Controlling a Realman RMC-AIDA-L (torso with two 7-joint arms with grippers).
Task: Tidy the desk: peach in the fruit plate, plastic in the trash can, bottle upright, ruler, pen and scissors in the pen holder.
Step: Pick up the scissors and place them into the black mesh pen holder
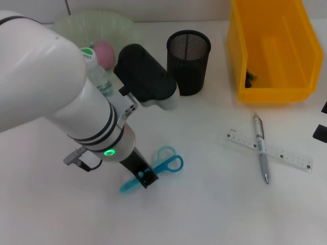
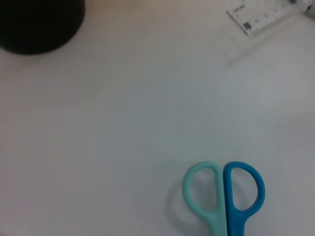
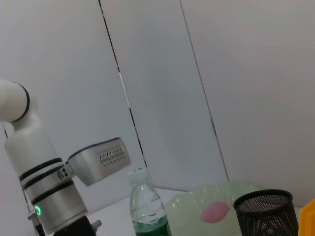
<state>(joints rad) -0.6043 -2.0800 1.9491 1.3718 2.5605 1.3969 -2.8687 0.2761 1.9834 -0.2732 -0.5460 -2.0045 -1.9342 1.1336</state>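
My left gripper is across the scissors' blades, and their teal tip [image 1: 127, 188] is free. So I should go on lifting and tilting the scissors until the tip stands inside the pen holder [image 1: 189, 47].
The blue and teal scissors [image 1: 167, 164] are held in my left gripper, just off the white desk, handles toward the pen holder; their handles [image 2: 229, 201] also show in the left wrist view. My left gripper [image 1: 144, 177] is down at their blades, with the teal tip poking out beyond it. The black mesh pen holder [image 1: 188, 64] stands behind. The clear ruler [image 1: 291, 157] lies at the right with the pen [image 1: 261, 148] across it. The pink peach [image 1: 106, 52] rests in the green fruit plate [image 1: 76, 25]. The bottle [image 1: 99, 76] stands upright beside the plate. Black parts of my right gripper [image 1: 322, 130] show at the right edge.
The yellow trash can [image 1: 286, 30] stands at the back right with a small dark piece [image 1: 249, 77] inside; I cannot tell whether that is the plastic. My bulky left arm [image 1: 51, 87] hides much of the desk's left side.
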